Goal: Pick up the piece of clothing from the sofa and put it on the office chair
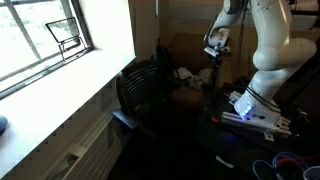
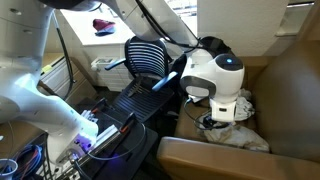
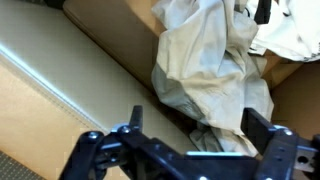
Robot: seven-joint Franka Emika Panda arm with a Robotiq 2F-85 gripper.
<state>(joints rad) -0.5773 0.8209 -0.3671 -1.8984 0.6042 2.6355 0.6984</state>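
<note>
I should keep lowering my gripper toward the raised folds (image 3: 184, 62) until they are between my fingers, because the cream-white cloth (image 3: 218, 92) lies loose and crumpled under my open fingers.
The piece of clothing (image 3: 205, 70) is a crumpled cream-white cloth lying on the tan leather sofa (image 3: 60, 60), next to a fold in the cushions. In an exterior view the cloth (image 2: 240, 128) lies on the brown sofa seat (image 2: 290, 90) under the white wrist. My gripper (image 3: 198, 130) is open, its two dark fingers apart just above the cloth's lower edge, holding nothing. The gripper (image 1: 213, 52) hangs over the sofa (image 1: 190, 48). The black mesh office chair shows in both exterior views (image 1: 135, 95) (image 2: 150, 55), standing in front of the sofa.
A bright window (image 1: 50, 40) with a wide sill runs along one side. The robot's base (image 1: 255, 105) stands beside the chair. A stand with equipment and cables (image 2: 90, 135) is near the base. Loose cables (image 1: 285, 162) lie beside the base.
</note>
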